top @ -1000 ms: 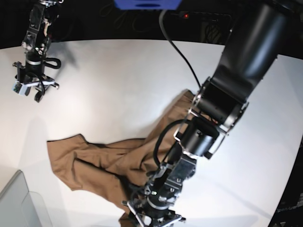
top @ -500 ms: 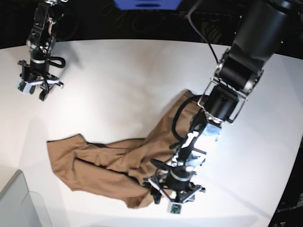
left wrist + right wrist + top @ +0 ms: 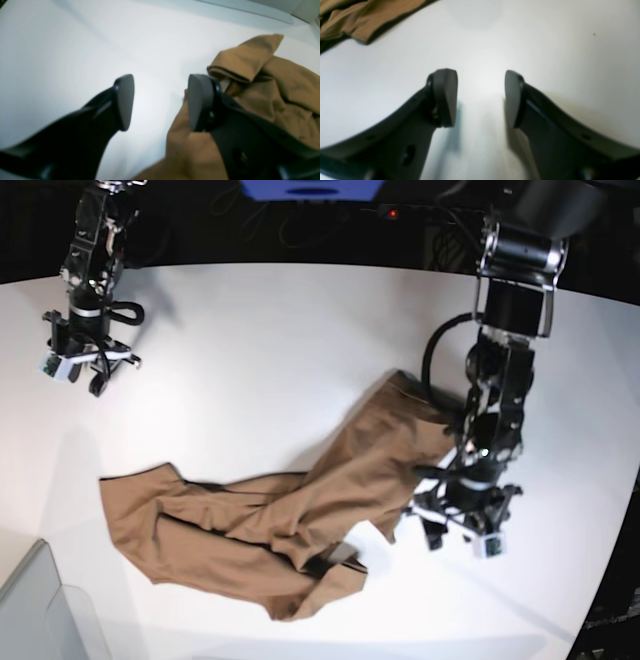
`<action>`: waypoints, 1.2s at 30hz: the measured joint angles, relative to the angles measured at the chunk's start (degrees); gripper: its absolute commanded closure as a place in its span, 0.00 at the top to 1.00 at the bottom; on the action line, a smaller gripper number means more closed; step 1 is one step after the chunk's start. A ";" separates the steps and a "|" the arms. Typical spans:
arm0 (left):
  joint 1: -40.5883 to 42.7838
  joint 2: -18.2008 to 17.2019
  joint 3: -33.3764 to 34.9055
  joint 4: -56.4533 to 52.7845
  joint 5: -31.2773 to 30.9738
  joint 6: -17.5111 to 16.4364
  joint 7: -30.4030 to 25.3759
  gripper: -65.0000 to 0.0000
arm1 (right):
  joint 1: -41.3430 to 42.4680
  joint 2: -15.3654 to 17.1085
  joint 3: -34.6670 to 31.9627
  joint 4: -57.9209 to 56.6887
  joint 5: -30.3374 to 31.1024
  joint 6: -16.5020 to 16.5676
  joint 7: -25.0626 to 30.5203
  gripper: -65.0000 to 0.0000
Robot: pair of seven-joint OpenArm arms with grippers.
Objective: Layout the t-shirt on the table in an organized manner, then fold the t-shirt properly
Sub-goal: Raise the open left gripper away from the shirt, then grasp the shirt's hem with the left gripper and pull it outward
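Next, my left gripper goes back, pinches the t-shirt's end (image 3: 436, 438) nearest my base and spreads the t-shirt out, because white table fills the gap (image 3: 160, 103) between my left gripper's fingers, next to the crumpled t-shirt.
The tan-brown t-shirt (image 3: 270, 520) lies crumpled and twisted across the white table (image 3: 260, 350), running from the left side up toward the right. My left gripper (image 3: 452, 532) hovers at the shirt's right edge. In the left wrist view the left gripper (image 3: 161, 102) is open with bare table and part of the t-shirt between its fingers, and the t-shirt (image 3: 275, 82) bunches beside and under its right finger. My right gripper (image 3: 88, 372) hangs open at the far left over bare table, well away from the cloth. In the right wrist view the right gripper (image 3: 481, 100) is empty, with a corner of the t-shirt (image 3: 357, 17) at the top left.
A grey translucent bin corner (image 3: 40, 610) sits at the front left. The table's curved far edge (image 3: 300, 268) meets a dark background. Black cables (image 3: 440, 350) hang along the left arm above the shirt's right end.
My left arm has swung from the shirt's front edge up and to the right, leaving the cloth lying with a folded flap. The right gripper has drifted slightly to the right.
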 measured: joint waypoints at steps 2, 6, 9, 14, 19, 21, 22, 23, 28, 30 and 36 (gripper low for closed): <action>6.49 -1.77 -1.86 5.49 0.31 0.37 1.33 0.51 | 0.09 0.00 -0.07 0.00 0.07 0.00 -0.09 0.48; 18.62 -1.97 -6.54 12.52 0.52 0.20 3.43 0.51 | 0.31 -0.15 -0.04 0.00 0.09 0.00 -0.13 0.48; 23.71 -1.49 -9.42 15.78 0.20 -0.09 3.21 0.51 | 0.46 -0.22 -0.09 0.00 0.07 0.00 -0.17 0.48; 25.83 -1.42 -9.86 15.78 0.00 -0.09 2.58 0.51 | 1.07 -0.07 -0.11 0.00 0.04 0.00 0.00 0.48; 25.81 0.79 -10.21 13.20 0.02 -0.09 2.93 0.51 | 1.07 0.13 -2.32 -0.02 0.02 0.00 -0.15 0.48; 25.64 0.90 -9.90 12.81 0.02 -0.09 3.02 0.51 | 1.03 0.26 -2.32 0.00 0.02 0.00 -0.15 0.48; 25.57 0.90 -9.90 12.83 0.04 -0.07 2.51 0.51 | 0.92 0.26 -2.32 -0.02 0.02 0.00 -0.09 0.48; 25.44 1.16 -9.97 12.83 0.11 -0.04 2.40 0.51 | 0.90 0.26 -2.32 0.00 0.02 0.00 -0.13 0.48; 23.80 2.82 -9.97 12.57 0.07 -0.09 2.93 0.51 | 0.90 0.24 -2.25 -0.02 0.02 0.00 -0.13 0.48; 21.77 2.97 -9.92 10.67 0.22 -0.09 2.16 0.51 | 0.90 0.26 -2.19 -0.02 0.02 0.00 -0.13 0.48; 19.63 4.28 -9.70 5.38 0.02 -0.11 2.62 0.49 | 0.87 0.26 -2.10 -0.02 0.02 0.00 -0.15 0.48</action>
